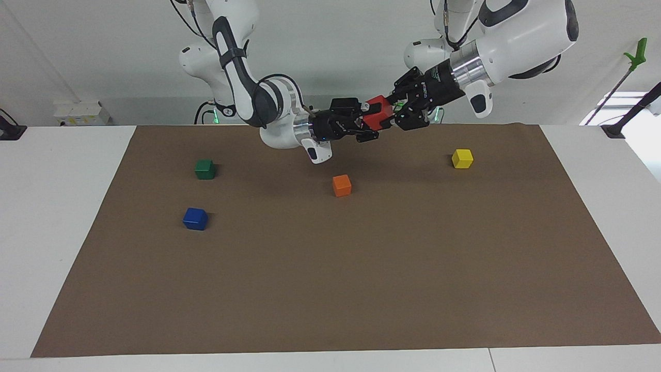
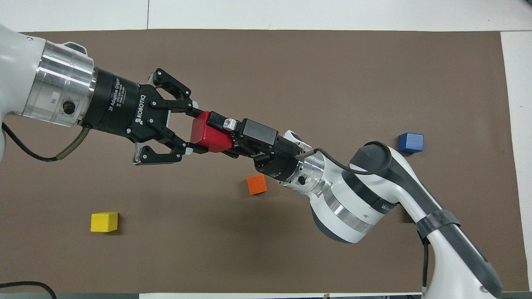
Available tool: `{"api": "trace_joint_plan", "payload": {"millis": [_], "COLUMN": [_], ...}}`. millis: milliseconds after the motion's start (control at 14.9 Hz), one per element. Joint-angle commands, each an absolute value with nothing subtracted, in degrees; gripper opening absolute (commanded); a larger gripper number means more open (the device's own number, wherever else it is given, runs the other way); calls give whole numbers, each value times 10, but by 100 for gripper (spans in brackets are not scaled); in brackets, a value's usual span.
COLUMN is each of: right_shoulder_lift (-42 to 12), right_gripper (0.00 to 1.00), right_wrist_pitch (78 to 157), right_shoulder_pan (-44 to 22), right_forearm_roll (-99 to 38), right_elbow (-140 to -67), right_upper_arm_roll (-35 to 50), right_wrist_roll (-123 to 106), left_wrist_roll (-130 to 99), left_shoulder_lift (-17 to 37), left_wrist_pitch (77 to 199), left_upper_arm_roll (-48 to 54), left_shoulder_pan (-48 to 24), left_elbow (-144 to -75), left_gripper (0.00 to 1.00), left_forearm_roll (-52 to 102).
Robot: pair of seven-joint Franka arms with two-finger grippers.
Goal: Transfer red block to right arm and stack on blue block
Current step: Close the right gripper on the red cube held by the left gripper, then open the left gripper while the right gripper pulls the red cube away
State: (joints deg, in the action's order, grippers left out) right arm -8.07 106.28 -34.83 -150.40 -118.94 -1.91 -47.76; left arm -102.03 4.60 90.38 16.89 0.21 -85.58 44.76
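The red block (image 2: 211,134) is held by both grippers, so next my left gripper lets go and moves away before my right gripper takes it to the blue block (image 2: 411,143).
The red block (image 1: 378,114) (image 2: 204,135) hangs in the air over the brown mat, held from both sides. My left gripper (image 1: 391,112) (image 2: 195,129) is shut on it from the left arm's end. My right gripper (image 1: 373,122) (image 2: 218,135) is shut on the same block from the right arm's end. The blue block (image 1: 195,218) (image 2: 410,142) sits alone on the mat toward the right arm's end of the table, well apart from both grippers.
A brown mat (image 1: 361,289) covers most of the table. An orange block (image 1: 341,185) (image 2: 257,184) lies under the meeting grippers. A green block (image 1: 205,169) lies nearer to the robots than the blue one. A yellow block (image 1: 462,158) (image 2: 104,221) sits toward the left arm's end.
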Motion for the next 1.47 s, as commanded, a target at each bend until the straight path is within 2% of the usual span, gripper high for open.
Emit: {"api": "trace_joint_plan", "payload": {"millis": [0, 201, 268, 401, 937, 1405], "right_shoulder_lift": [-72, -68, -67, -68, -68, -53], "right_gripper": [0, 0, 0, 0, 0, 0], "right_wrist_pitch": [1106, 1108, 1108, 1108, 1108, 1124], "right_shoulder_pan": [-350, -348, -348, -347, -341, -272], "right_forearm_roll": [-1578, -1574, -1572, -1571, -1557, -1400], "right_elbow": [-1179, -1179, -1179, -1179, -1179, -1185], "right_upper_arm_roll": [-11, -11, -11, -11, -11, -11], "right_wrist_roll": [-473, -471, -471, -471, -469, -399], "left_wrist_roll": [-1029, -1029, -1029, -1034, -1038, -1038], "left_shoulder_lift": [29, 29, 28, 25, 20, 17], "left_wrist_pitch": [910, 910, 910, 910, 911, 911], "left_upper_arm_roll": [166, 166, 166, 166, 166, 166], "left_shoulder_pan": [-4, -4, -4, -4, -9, -13], "left_elbow": [-870, -869, -869, -871, -875, -875], "left_gripper": [0, 0, 20, 100, 100, 100], "left_forearm_roll": [453, 453, 452, 448, 432, 424]}}
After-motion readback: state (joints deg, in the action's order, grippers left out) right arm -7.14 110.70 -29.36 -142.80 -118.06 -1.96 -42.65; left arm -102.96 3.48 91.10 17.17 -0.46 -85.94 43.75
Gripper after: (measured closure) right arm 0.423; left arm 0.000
